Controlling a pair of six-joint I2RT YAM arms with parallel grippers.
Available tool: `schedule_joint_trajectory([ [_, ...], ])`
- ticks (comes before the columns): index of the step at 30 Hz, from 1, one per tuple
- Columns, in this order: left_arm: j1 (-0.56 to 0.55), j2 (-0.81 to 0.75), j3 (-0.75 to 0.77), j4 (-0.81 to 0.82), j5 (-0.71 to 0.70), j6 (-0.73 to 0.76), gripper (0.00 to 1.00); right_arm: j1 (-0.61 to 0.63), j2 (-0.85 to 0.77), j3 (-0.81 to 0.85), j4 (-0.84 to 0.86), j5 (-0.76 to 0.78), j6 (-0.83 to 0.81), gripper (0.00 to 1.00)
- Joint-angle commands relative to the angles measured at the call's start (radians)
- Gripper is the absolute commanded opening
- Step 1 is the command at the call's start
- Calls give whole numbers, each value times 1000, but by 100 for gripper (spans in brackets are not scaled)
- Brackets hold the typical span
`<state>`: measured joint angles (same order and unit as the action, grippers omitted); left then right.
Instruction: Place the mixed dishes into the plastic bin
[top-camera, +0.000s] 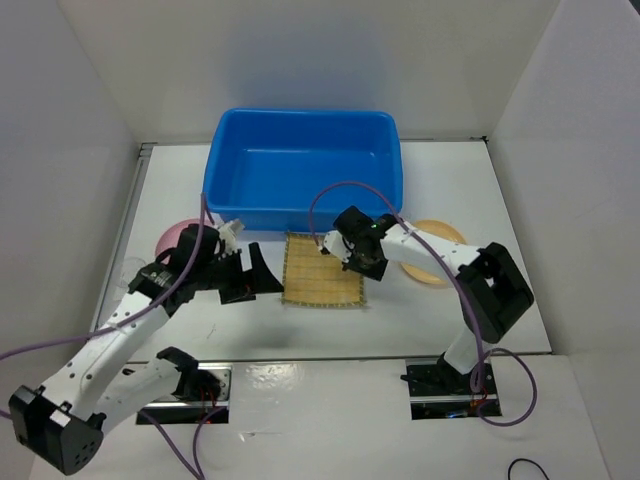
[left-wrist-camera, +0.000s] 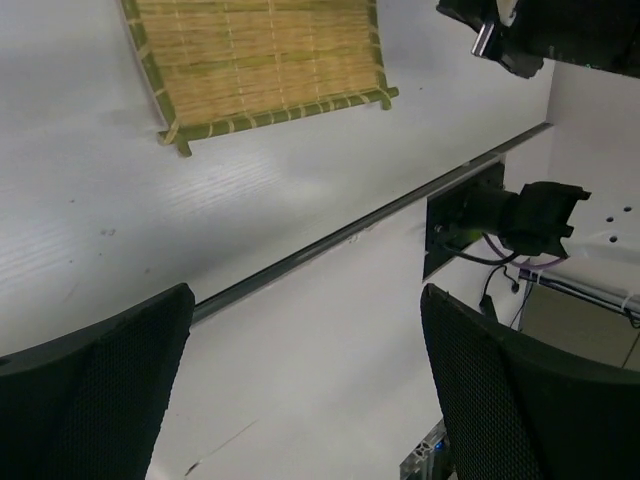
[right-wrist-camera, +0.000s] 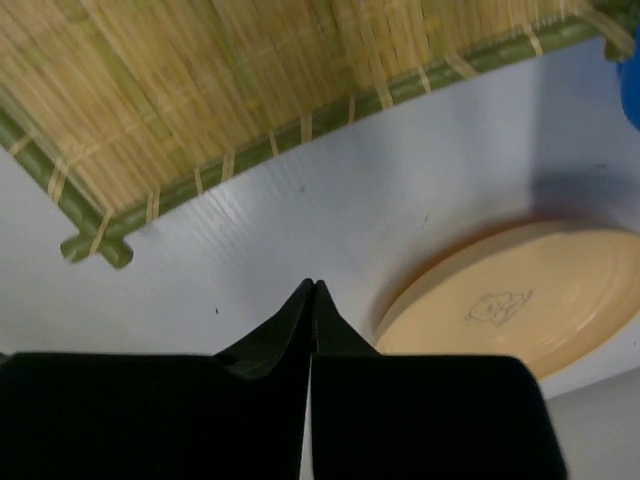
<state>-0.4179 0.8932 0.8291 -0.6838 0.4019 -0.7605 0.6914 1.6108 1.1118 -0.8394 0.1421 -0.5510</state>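
Note:
The yellow bamboo mat (top-camera: 318, 286) is flat and loose, so I should brace it with my right gripper while my left gripper takes the edge (top-camera: 286, 264) beside its open fingers.
The blue plastic bin (top-camera: 300, 165) stands at the back centre with nothing visible inside. In front of it the yellow bamboo mat (top-camera: 322, 270) (left-wrist-camera: 260, 60) (right-wrist-camera: 250, 90) lies flat on the table. My right gripper (top-camera: 366, 266) (right-wrist-camera: 313, 285) is shut on nothing, low over the table between the mat's right edge and the tan-orange plate (top-camera: 440, 240) (right-wrist-camera: 510, 300). A pink plate (top-camera: 175, 240) lies at the left, partly under my left arm. My left gripper (top-camera: 258, 280) (left-wrist-camera: 305, 300) is wide open and holds nothing, just left of the mat. A clear cup (top-camera: 232, 229) shows beside the pink plate.
White walls enclose the table on the left, back and right. The table's front edge, a metal strip (left-wrist-camera: 340, 235), runs just near my left gripper. The right arm's base (left-wrist-camera: 520, 220) and cables sit below that edge.

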Motion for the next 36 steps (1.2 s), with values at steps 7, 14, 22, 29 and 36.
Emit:
schedule_joint_trajectory([
  [7,-67,228,53,67,-69,19,100,10,143,79,126,-53,72,0],
  [14,-105,415,174,15,-220,26,100,10,109,124,171,-42,115,0],
  [22,-107,452,145,13,-279,13,100,10,89,143,229,-27,183,0],
  [29,-153,431,94,86,-325,24,100,-45,170,212,298,53,138,0],
  [36,-125,486,113,109,-334,61,100,-187,351,469,272,34,171,0],
])
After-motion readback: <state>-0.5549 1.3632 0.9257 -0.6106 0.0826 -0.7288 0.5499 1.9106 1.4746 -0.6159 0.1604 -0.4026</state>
